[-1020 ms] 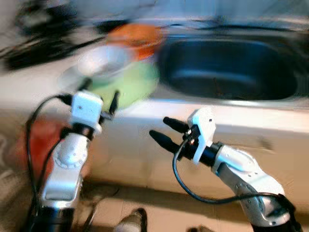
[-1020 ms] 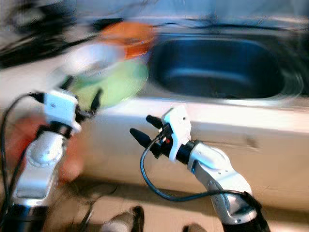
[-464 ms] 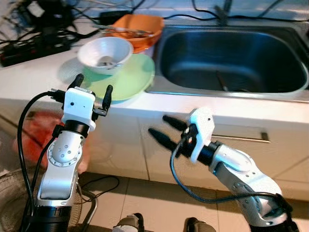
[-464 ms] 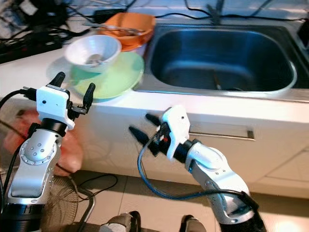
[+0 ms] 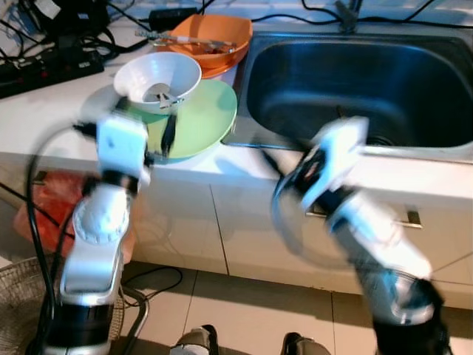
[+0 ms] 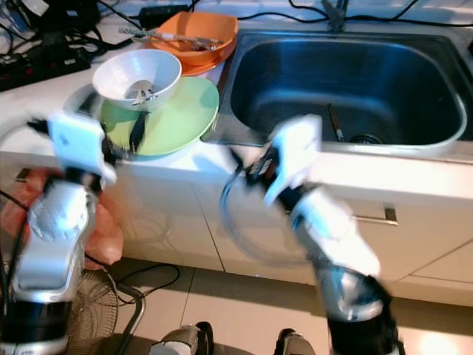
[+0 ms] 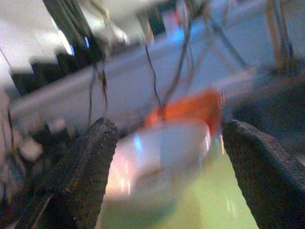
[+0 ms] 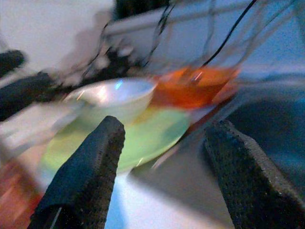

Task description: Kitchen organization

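Observation:
I expect the white bowl to stay on the green plate, with a fork still in it, when I lift the spoon out, because the spoon handle leans loosely over the white bowl's rim.
A white bowl with a utensil inside sits on a green plate at the counter's front edge, left of the steel sink. Behind them stands an orange bowl holding cutlery. My left gripper is open at the plate's near rim, with the white bowl framed between its fingers. My right gripper, motion-blurred, is open at the counter edge by the sink's front left corner. It faces the green plate and holds nothing.
Power strips and tangled cables lie at the back left of the counter. A utensil lies in the sink. Below the counter are white cabinet fronts with a handle, a red bag and a fan on the floor.
Both arms have risen. The right gripper went from in front of the cabinet up to the counter edge. The left gripper moved closer to the green plate. The camera also shifted.

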Available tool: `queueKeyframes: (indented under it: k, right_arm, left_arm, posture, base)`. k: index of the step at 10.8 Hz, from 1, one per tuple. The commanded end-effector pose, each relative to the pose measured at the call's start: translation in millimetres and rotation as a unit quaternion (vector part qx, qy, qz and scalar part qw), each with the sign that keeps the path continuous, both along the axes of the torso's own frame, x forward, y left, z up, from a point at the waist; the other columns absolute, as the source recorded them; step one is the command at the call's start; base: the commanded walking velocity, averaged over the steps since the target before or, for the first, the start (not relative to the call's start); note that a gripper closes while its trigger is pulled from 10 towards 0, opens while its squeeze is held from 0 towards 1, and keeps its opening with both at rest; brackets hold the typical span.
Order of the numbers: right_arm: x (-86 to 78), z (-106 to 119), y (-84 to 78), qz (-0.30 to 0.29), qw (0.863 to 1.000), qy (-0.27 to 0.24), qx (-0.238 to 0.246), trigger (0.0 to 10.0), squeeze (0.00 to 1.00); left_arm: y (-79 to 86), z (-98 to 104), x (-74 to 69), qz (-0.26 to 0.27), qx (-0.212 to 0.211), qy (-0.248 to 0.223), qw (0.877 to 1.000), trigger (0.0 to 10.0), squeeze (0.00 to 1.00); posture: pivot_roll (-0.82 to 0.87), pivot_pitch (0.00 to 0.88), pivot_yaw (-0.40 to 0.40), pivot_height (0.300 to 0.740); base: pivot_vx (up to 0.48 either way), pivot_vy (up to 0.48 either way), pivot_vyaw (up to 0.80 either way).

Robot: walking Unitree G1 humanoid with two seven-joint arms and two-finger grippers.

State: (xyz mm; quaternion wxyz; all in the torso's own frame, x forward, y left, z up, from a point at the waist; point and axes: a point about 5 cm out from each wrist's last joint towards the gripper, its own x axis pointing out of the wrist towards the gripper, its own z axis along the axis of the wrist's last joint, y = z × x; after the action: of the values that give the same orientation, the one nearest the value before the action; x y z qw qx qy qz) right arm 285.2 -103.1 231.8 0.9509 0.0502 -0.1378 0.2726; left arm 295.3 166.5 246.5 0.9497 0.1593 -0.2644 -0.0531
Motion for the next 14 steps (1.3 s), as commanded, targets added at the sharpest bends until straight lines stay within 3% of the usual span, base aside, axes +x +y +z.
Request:
queueKeyframes:
  k: [1,3,4,10,14]
  right_arm:
    - [0.7,2,-2.8,-0.014,1.0,-0.007,0.003,10.0,0.0]
    - [7.0,7,-6.6,-0.038,0.999,-0.024,0.007,10.0,0.0]
    - [9.3,8,-6.3,-0.043,0.999,-0.028,0.008,10.0,0.0]
    - [11.9,7,-4.9,-0.048,0.998,-0.036,0.006,10.0,0.0]
    - [11.9,3,-4.1,-0.044,0.999,-0.03,-0.002,10.0,0.0]
  left_arm:
    - [-0.9,8,-3.4,0.003,-0.004,-0.015,1.0,10.0,0.0]
    - [-13.4,33,-5.4,-0.021,-0.024,-0.056,0.998,10.0,0.0]
    - [-14.3,35,-3.7,-0.025,-0.029,-0.056,0.998,10.0,0.0]
    - [-9.8,29,-2.3,-0.017,-0.039,-0.034,0.999,10.0,0.0]
    - [-9.8,25,-4.1,-0.017,-0.037,-0.032,0.999,10.0,0.0]
  posture:
    - [0.07,0.111,0.083,0.74]
    - [0.07,0.09,0.079,0.74]
    - [0.07,0.082,0.081,0.74]
    - [0.08,0.079,0.079,0.74]
    - [0.08,0.086,0.075,0.74]
  base:
    - [0.0,0.0,0.0]
    - [0.0,0.0,0.0]
    - [0.442,0.0,0.0]
    - [0.452,0.0,0.0]
    - [0.0,0.0,0.0]
